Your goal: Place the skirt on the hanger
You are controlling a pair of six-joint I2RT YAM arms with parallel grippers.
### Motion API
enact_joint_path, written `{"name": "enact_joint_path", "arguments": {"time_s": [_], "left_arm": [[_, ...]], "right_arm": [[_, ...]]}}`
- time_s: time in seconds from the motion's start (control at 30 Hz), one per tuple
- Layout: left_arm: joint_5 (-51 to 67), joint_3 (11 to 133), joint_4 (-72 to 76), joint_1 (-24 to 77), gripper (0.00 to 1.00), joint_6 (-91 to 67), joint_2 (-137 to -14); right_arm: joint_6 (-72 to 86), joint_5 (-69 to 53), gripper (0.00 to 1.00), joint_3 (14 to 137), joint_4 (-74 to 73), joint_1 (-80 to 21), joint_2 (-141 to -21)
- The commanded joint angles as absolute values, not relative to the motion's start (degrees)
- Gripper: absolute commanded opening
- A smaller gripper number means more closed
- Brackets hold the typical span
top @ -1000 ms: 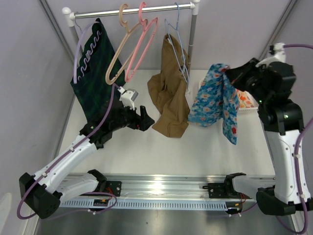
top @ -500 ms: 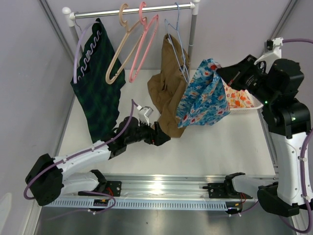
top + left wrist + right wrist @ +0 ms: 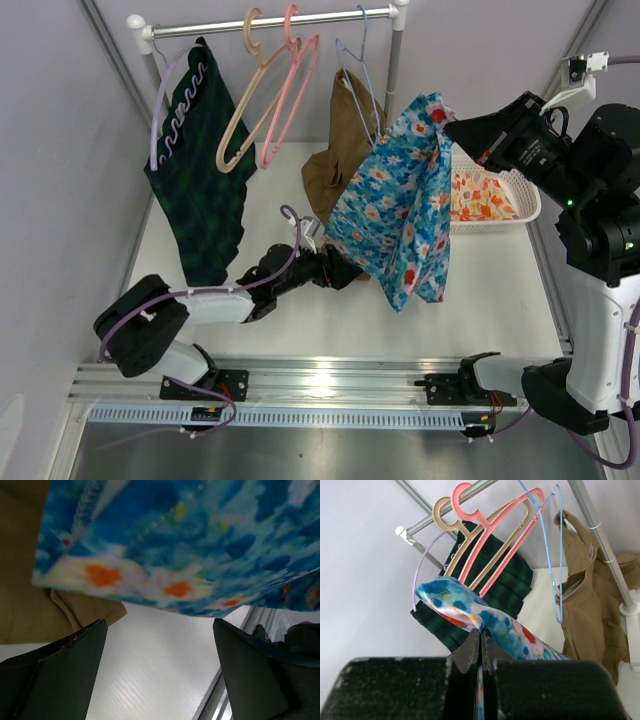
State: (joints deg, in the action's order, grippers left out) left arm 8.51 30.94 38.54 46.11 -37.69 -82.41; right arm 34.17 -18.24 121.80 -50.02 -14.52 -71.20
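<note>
The skirt's loose corner (image 3: 332, 232) hangs by the brown garment, outside my left gripper's fingers, so next I move outward, then grip that corner (image 3: 44, 576) and spread the skirt flat.
My right gripper (image 3: 452, 128) is shut on the top edge of a blue floral skirt (image 3: 395, 215) and holds it up in the air, so that it hangs in front of the rail. In the right wrist view the skirt (image 3: 485, 617) is pinched between the shut fingers (image 3: 468, 650). An empty light-blue wire hanger (image 3: 362, 75) hangs on the rail just left of the skirt; it also shows in the right wrist view (image 3: 555, 555). My left gripper (image 3: 337, 272) is open and empty, low over the table under the skirt's lower edge (image 3: 165, 545).
A beige hanger (image 3: 245, 95) and a pink hanger (image 3: 292, 85) hang empty on the rail (image 3: 270, 20). A dark green plaid skirt (image 3: 195, 170) hangs at the left. A brown garment (image 3: 335, 165) hangs at the rail post. A white basket (image 3: 525, 205) with floral cloth stands at the right.
My right gripper has lifted the floral skirt up and to the left, towards the rail. My left arm has stretched lower and to the right, under the skirt.
</note>
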Motion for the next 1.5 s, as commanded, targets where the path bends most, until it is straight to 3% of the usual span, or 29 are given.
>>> {"name": "enact_joint_path", "arguments": {"time_s": [0.0,0.33,0.53,1.0,1.47], "left_arm": [[11.59,28.13,57.37,45.97,0.93,-41.04,-83.14],[16.69,26.71,76.89,42.81,0.93,-49.91,-89.64],[17.23,31.03,78.48,42.63,0.89,-53.17,-96.24],[16.79,33.22,85.69,40.87,0.91,-58.27,-101.07],[19.95,34.89,98.88,40.61,0.89,-65.04,-102.39]], "right_arm": [[35.33,-21.26,0.00,125.51,-49.48,-14.77,-71.72],[36.12,-22.68,0.00,124.72,-49.66,-14.76,-70.93],[36.39,-22.59,0.00,124.89,-49.75,-14.77,-70.75],[37.79,-24.43,0.00,130.25,-51.94,-14.77,-70.75],[37.70,-23.20,0.00,124.54,-52.65,-14.77,-66.45]]}}
